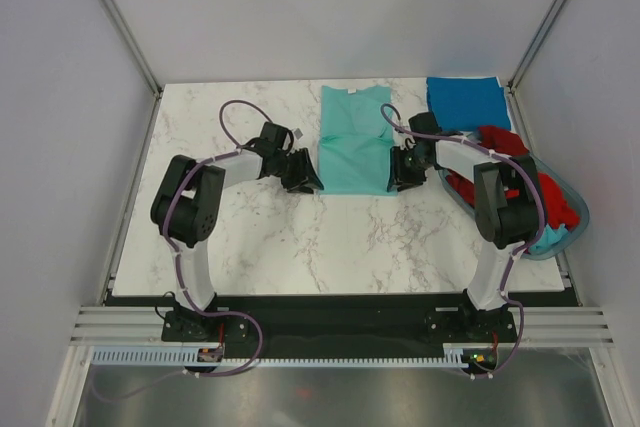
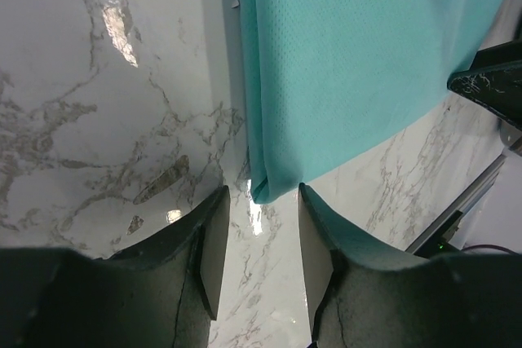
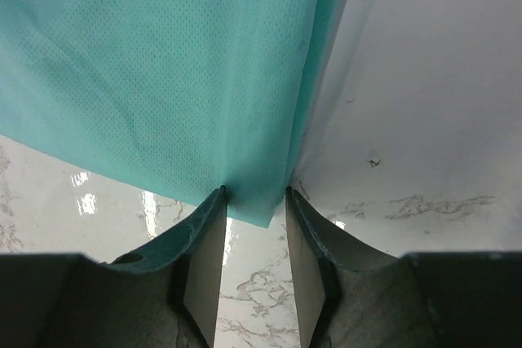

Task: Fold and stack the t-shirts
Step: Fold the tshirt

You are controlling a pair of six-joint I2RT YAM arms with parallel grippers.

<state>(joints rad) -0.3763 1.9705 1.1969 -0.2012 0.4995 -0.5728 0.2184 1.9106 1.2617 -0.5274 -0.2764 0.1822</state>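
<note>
The light teal-green t-shirt (image 1: 355,107) is far back, so the robot's right gripper should pinch its near corner (image 1: 391,192) and pull the t-shirt closer together with the left gripper before any more folding.
A light teal-green t-shirt (image 1: 355,139) lies folded lengthwise into a long strip at the table's middle back. My left gripper (image 1: 303,178) is open at its near left corner, which shows in the left wrist view (image 2: 269,185) just ahead of the fingertips. My right gripper (image 1: 403,174) is open at the near right corner; that corner (image 3: 257,201) lies between its fingertips, not pinched. A folded deeper blue t-shirt (image 1: 467,102) lies at the back right. Red t-shirts (image 1: 545,192) are heaped in the basket.
A translucent blue-grey plastic basket (image 1: 583,215) stands at the right edge of the marble table (image 1: 260,237), holding the red shirts and a bit of teal cloth (image 1: 550,239). White walls enclose the table on three sides.
</note>
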